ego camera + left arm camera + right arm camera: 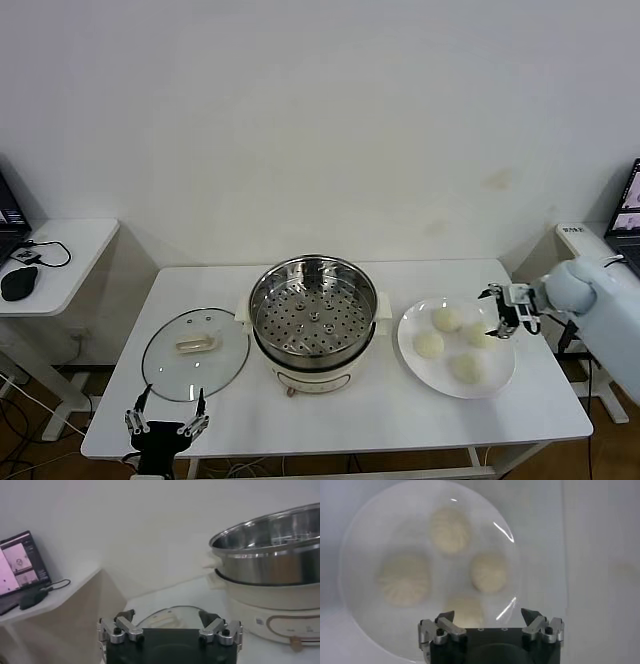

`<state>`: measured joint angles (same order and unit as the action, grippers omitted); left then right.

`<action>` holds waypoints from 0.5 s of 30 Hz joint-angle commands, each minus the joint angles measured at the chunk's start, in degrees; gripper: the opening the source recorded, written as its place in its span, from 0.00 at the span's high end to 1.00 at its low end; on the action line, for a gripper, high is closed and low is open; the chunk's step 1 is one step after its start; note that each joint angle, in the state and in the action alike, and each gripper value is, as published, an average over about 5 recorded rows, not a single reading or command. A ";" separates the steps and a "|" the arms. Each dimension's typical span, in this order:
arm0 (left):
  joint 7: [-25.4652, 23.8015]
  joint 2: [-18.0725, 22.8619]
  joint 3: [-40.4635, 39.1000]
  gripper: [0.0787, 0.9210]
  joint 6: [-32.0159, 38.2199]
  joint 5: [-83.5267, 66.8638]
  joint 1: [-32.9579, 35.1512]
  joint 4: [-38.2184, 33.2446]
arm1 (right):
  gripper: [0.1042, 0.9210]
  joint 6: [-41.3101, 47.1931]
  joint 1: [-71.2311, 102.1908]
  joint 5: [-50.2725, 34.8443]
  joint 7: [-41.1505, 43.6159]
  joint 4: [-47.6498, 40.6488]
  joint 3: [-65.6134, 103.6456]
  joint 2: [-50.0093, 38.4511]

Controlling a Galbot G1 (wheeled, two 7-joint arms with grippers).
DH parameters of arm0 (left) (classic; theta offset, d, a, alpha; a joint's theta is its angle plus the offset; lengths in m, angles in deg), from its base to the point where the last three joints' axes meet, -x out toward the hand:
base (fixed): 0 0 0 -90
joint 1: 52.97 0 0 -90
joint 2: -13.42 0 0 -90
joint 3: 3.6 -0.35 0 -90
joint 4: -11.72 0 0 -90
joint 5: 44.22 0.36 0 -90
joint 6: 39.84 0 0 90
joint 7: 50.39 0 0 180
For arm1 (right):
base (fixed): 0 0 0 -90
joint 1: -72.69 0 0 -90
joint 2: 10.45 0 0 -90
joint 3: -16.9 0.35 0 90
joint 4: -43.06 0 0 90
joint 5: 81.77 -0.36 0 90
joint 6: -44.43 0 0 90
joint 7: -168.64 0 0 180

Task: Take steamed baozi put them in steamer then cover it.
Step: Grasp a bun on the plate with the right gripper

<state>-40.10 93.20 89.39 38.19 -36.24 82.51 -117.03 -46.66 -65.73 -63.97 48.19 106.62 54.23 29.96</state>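
Note:
Clear gaps [464, 327] lie between the steamed baozi on the white plate. So the farthest baozi [446, 319] will come away by itself when I lift it.
The steamer [316, 275] stands open mid-table, its perforated tray bare; its steel wall [270, 555] shows at the right of the left wrist view. The cover [170, 365] lies flat on the table to its left, handle up. Several steamed baozi [447, 318] sit on a white plate [440, 380] to its right. My right gripper [505, 308] hovers open over the plate's right part, nothing between its fingers; below it I see the baozi [489, 572] on the plate [375, 535]. My left gripper [165, 420] waits open at the table's front left edge, just before the cover [165, 612].
The white table [350, 420] has bare surface in front of the steamer. A side table with a mouse [20, 283] and a laptop [20, 562] stands to the left. Another side table with a laptop [625, 215] stands at the right.

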 commanded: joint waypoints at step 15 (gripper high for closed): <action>0.39 0.32 0.50 0.12 1.22 0.68 0.23 0.96 | 0.12 -2.64 -7.04 5.08 1.85 -17.81 -7.01 13.22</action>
<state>-39.79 93.53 89.86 39.33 -35.62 82.78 -116.15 -48.66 -70.95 -60.24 49.28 93.20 48.96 40.18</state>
